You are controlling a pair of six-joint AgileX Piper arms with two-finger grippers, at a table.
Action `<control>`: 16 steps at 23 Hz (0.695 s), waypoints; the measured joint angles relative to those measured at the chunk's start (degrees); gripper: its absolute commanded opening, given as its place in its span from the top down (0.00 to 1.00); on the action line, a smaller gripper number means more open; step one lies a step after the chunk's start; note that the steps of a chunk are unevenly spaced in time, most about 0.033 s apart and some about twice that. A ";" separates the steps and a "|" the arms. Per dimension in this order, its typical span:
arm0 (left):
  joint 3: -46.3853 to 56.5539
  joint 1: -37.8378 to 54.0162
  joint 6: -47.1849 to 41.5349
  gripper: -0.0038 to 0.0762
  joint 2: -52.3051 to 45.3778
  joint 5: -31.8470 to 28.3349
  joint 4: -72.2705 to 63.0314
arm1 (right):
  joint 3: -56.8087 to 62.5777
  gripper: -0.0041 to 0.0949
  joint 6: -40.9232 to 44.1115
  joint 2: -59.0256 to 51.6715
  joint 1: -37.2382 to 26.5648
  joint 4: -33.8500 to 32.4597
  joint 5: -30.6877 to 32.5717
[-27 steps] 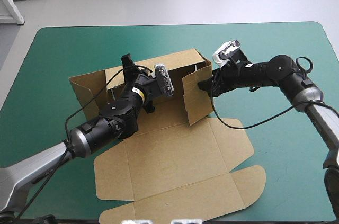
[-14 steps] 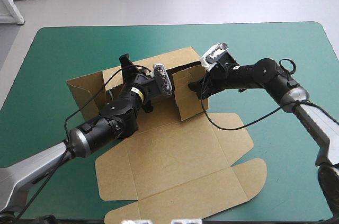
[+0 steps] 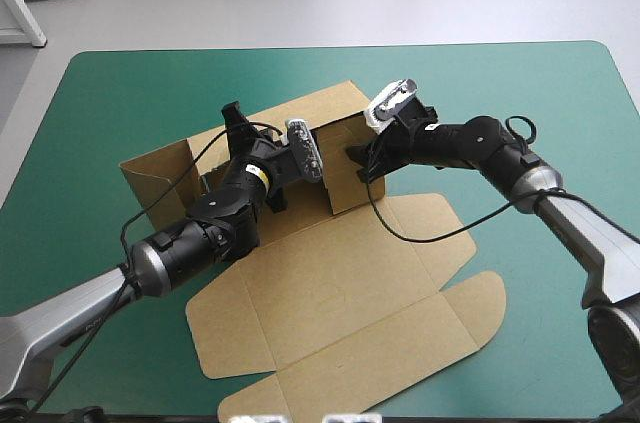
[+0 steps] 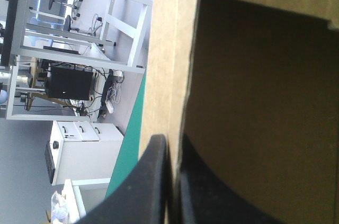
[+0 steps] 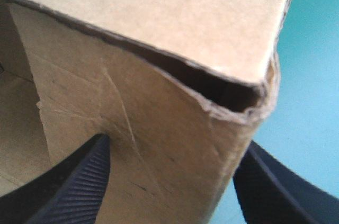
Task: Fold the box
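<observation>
The lid (image 3: 335, 288) is joined to the box along a crease (image 3: 310, 228), so the lid will follow along and stay open when I pull the box's side.
The brown box (image 3: 330, 313) lies mid-table with its lid and flaps flat toward the front edge and its back wall (image 3: 300, 118) raised. My left gripper (image 3: 237, 123) is at the top of that wall. In the left wrist view it (image 4: 170, 142) is shut on the board's edge (image 4: 164, 75). My right gripper (image 3: 357, 160) presses the upright right side wall (image 3: 345, 178). In the right wrist view it (image 5: 175, 181) is open, its fingers (image 5: 79, 181) straddling the box's corner (image 5: 159, 38). A left side flap (image 3: 155, 178) stands out at an angle.
The teal-green cover (image 3: 560, 103) shows broadly to the right of the box and beyond it. The flat lid's front flap (image 3: 350, 383) lies close to the table's front edge.
My right gripper has moved left, swinging the right side wall inward toward the back wall. The whole box has shifted and turned slightly to the left. The left gripper has kept its hold.
</observation>
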 measured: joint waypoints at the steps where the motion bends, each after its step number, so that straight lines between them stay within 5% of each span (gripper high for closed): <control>1: 0.00 0.05 0.00 0.96 0.00 0.06 0.00 | 0.00 0.35 -1.14 0.21 0.08 1.15 -0.45; 12: 0.00 0.11 3.02 0.96 0.00 -0.04 -3.20 | -0.01 0.42 -17.82 3.52 0.27 18.70 -5.82; 14: -0.05 0.11 3.14 0.96 0.00 -0.04 -3.50 | -0.10 0.56 -20.26 4.16 0.27 21.50 -6.10; 16: -0.05 0.11 3.19 0.96 0.00 -0.04 -3.62 | -0.19 0.90 -21.05 4.85 0.38 22.51 -6.79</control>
